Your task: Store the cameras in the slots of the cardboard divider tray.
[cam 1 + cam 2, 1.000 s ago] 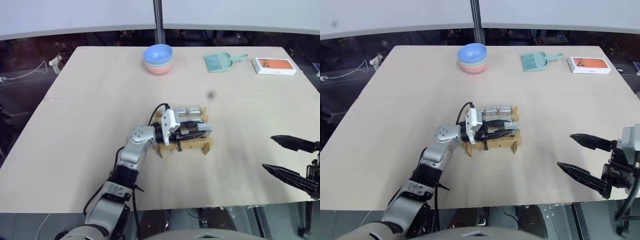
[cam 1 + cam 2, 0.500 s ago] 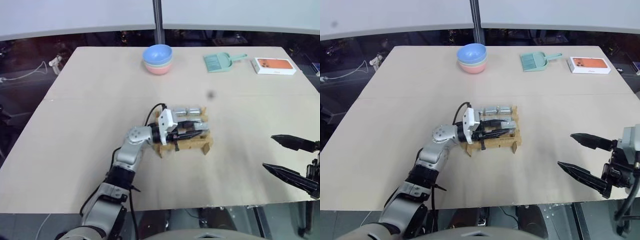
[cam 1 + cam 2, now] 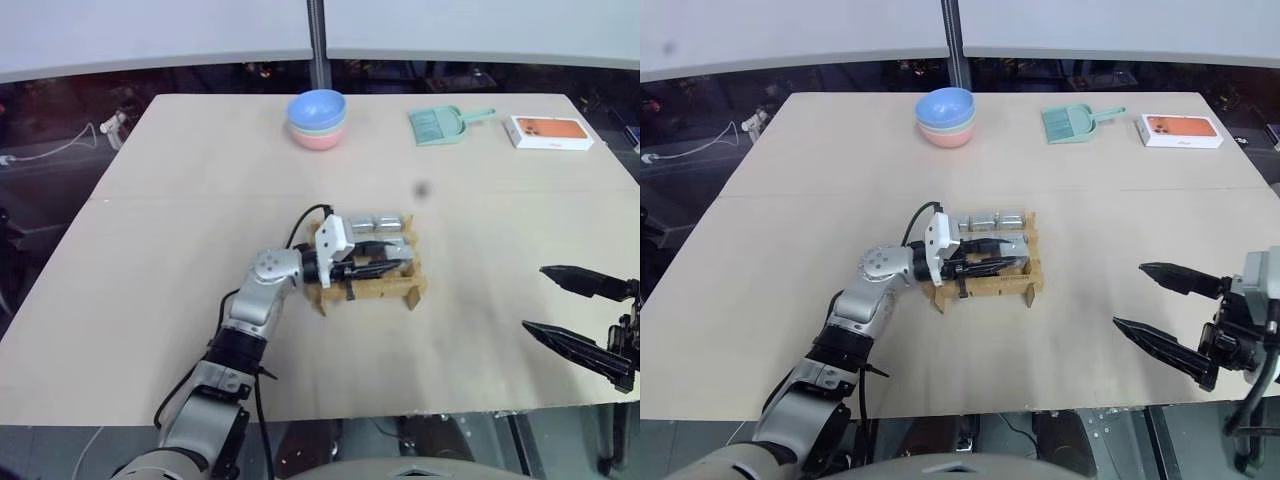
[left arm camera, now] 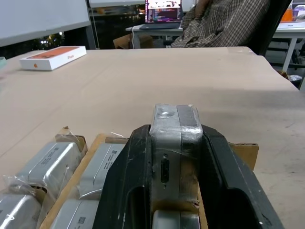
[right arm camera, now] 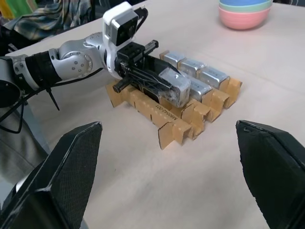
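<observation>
The robot's left gripper is level along the near row and the camera [image 5: 180,97] is above the cardboard sides, so this gripper should open, tilt down and take hold of the camera from above.
The cardboard divider tray [image 3: 378,292] stands at the table's middle, with several silver-grey cameras [image 3: 372,222] lying in its slots. My left gripper [image 3: 388,262] reaches level across the tray from its left side and is shut on one camera [image 4: 175,136], held over the tray's near row. In the right wrist view that camera [image 5: 176,88] sits just above the cardboard walls [image 5: 167,129]. Whether it touches the slot I cannot tell. My right gripper [image 3: 1129,295] hovers open and holding nothing near the table's front right edge, well apart from the tray.
A stack of bowls [image 3: 317,118], a green dustpan [image 3: 445,123] and a white-and-orange flat box [image 3: 551,131] line the far side of the table. A seated person in a plaid shirt [image 4: 228,24] shows beyond the table's right end.
</observation>
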{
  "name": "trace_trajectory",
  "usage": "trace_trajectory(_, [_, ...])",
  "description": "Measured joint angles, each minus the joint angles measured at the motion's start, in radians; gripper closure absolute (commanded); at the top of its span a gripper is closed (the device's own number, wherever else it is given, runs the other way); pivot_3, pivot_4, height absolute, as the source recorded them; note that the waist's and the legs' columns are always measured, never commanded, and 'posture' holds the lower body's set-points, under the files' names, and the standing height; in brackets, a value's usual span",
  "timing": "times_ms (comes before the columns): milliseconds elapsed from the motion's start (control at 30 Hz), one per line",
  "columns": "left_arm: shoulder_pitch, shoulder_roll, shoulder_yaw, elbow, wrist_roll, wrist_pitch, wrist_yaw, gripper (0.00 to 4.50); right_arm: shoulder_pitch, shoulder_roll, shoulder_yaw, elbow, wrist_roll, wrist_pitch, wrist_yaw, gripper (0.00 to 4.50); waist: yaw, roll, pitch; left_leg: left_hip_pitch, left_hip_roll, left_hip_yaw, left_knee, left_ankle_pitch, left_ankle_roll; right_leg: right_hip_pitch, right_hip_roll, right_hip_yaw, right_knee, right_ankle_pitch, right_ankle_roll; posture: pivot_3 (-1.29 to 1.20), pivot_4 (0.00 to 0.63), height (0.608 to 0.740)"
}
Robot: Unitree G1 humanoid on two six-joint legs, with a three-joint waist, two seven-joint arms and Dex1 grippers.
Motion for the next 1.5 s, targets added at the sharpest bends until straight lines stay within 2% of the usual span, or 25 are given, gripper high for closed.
trace_trajectory(333, [-0.019, 0.0, -0.012, 0.008, 0.005, 0.021, -0.016, 3.78, 0.0, 0.016, 0.003, 0.0, -0.013, -0.004, -0.017, 0.05, 0.0, 0.0, 0.0, -0.001, 0.0, -0.001, -0.001, 0.0, 0.0, 0.0, -0.001, -0.002, -0.002, 0.0, 0.0, 0.0, 0.15, 0.74])
trace_trajectory(367, [-0.019, 0.001, -0.012, 0.008, 0.005, 0.021, -0.022, 2.71, 0.001, 0.017, 0.003, 0.0, -0.014, -0.004, -0.018, 0.0, 0.0, 0.0, 0.0, -0.001, 0.0, -0.001, -0.001, 0.0, 0.0, 0.0, -0.001, -0.002, -0.003, 0.0, 0.0, 0.0, 0.15, 0.74])
trace_trajectory(400, [-0.019, 0.002, -0.013, 0.008, 0.005, 0.021, -0.026, 2.33, 0.001, 0.017, 0.003, 0.0, -0.015, -0.004, -0.018, 0.0, 0.0, 0.0, 0.0, -0.001, 0.0, -0.001, -0.002, 0.0, 0.0, 0.0, -0.001, -0.002, -0.003, 0.0, 0.0, 0.0, 0.15, 0.74])
trace_trajectory(433, [-0.02, 0.003, -0.014, 0.008, 0.005, 0.022, -0.029, 1.72, 0.001, 0.018, 0.003, 0.0, -0.016, -0.004, -0.018, 0.0, 0.0, 0.0, 0.0, -0.001, 0.0, -0.001, -0.002, 0.0, 0.0, 0.0, -0.001, -0.002, -0.004, 0.0, 0.0, 0.0, 0.15, 0.74])
trace_trajectory(467, [-0.02, 0.003, -0.013, 0.008, 0.005, 0.022, -0.031, 1.41, 0.001, 0.018, 0.003, 0.0, -0.016, -0.004, -0.018, 0.0, 0.0, 0.0, 0.0, -0.001, 0.0, -0.001, -0.003, 0.0, 0.0, 0.0, -0.001, -0.002, -0.004, 0.0, 0.0, 0.0, 0.15, 0.74])
trace_trajectory(833, [-0.019, 0.012, -0.005, -0.004, -0.007, 0.043, -0.046, 1.41, -0.003, 0.022, 0.005, 0.001, -0.021, -0.009, -0.019, 0.0, 0.0, 0.003, -0.002, -0.002, 0.001, -0.002, -0.005, 0.0, 0.0, 0.001, -0.001, -0.004, -0.01, 0.0, 0.0, 0.0, 0.15, 0.74])
trace_trajectory(1167, [-0.033, 0.069, -0.003, -0.068, -0.029, 0.182, -0.048, 1.41, -0.01, 0.024, 0.024, 0.002, -0.028, -0.015, -0.026, 0.0, -0.002, 0.001, 0.0, -0.005, 0.001, -0.005, -0.005, 0.0, 0.0, -0.001, -0.001, -0.007, -0.011, 0.0, 0.0, 0.0, 0.15, 0.74])
trace_trajectory(1433, [-0.033, 0.088, -0.01, -0.099, -0.021, 0.223, -0.043, 1.41, -0.009, 0.03, 0.028, 0.001, -0.029, -0.025, -0.039, 0.0, 0.0, 0.001, 0.0, -0.009, 0.001, -0.007, -0.005, 0.0, 0.0, -0.003, -0.001, -0.01, -0.011, 0.0, 0.0, 0.0, 0.15, 0.74])
trace_trajectory(1500, [-0.034, 0.097, -0.026, -0.117, -0.018, 0.236, -0.046, 1.94, -0.009, 0.03, 0.029, 0.001, -0.029, -0.025, -0.04, 0.0, 0.0, 0.001, 0.0, -0.01, 0.001, -0.008, -0.005, 0.0, 0.0, -0.003, -0.001, -0.01, -0.012, 0.0, 0.0, 0.0, 0.15, 0.74])
